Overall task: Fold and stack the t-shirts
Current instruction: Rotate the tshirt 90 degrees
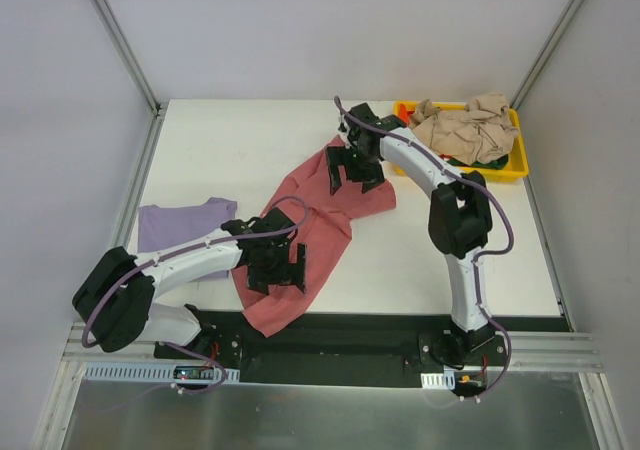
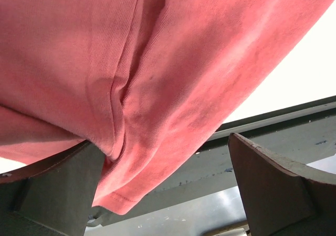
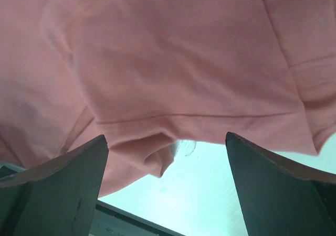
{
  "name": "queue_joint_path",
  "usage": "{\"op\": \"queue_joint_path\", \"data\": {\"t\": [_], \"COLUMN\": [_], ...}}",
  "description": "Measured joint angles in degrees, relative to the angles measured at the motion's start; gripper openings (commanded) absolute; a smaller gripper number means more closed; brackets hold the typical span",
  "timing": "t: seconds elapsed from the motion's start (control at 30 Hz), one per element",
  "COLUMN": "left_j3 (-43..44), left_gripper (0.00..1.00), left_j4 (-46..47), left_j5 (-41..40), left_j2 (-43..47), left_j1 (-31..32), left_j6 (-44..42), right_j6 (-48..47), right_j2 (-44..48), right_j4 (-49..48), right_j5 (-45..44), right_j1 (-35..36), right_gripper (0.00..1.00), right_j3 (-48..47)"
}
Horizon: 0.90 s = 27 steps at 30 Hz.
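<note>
The red-pink t-shirt (image 1: 338,206) lies at a slant from the front edge toward the yellow tray. Next, my left gripper comes up off it, then swings the near half (image 1: 321,253) straight before the fold.
A large dusty red-pink t-shirt (image 1: 318,232) lies crumpled in a diagonal band across the middle of the white table. My left gripper (image 1: 276,271) is open over its near end; in the left wrist view the cloth (image 2: 157,73) drapes against the left finger (image 2: 52,194), its hem near the table's front edge. My right gripper (image 1: 355,173) is open over the far end; the right wrist view shows a fold of the shirt (image 3: 173,89) between the spread fingers. A lavender t-shirt (image 1: 180,220) lies flat at the left. A beige shirt (image 1: 468,128) sits heaped over red and dark green cloth.
A yellow plastic tray (image 1: 512,166) stands at the far right corner, holding the heaped shirts. The black rail of the table's front edge (image 1: 380,322) runs under the arm bases. Grey walls close in on both sides.
</note>
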State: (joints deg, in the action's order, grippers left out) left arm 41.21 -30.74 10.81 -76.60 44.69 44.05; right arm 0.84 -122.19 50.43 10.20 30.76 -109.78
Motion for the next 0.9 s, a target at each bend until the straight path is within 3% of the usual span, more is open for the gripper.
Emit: {"op": "queue_joint_path", "data": {"t": [0.3,0.57,0.9], "left_j3": [3.45,7.37,16.48], "left_gripper": [0.99,0.99,0.99], "left_j4": [-3.15,-4.31,-5.35], "left_j5": [-6.84,-8.48,-11.85], "left_j2": [3.45,0.0,-0.81], "left_j1": [-0.13,-3.21,-4.48], "left_j6": [-1.46,-3.8,-7.63], "right_j6": [-0.02,0.26,0.96], "right_j2": [-12.24,-26.58,-21.57], "right_j4": [3.45,11.87,7.06], "right_j5": [3.69,5.09,8.9], "right_j1": [-0.81,-6.45,-9.7], "right_gripper": [0.96,0.96,0.96], "right_j3": [-5.77,-32.61,-26.51]}}
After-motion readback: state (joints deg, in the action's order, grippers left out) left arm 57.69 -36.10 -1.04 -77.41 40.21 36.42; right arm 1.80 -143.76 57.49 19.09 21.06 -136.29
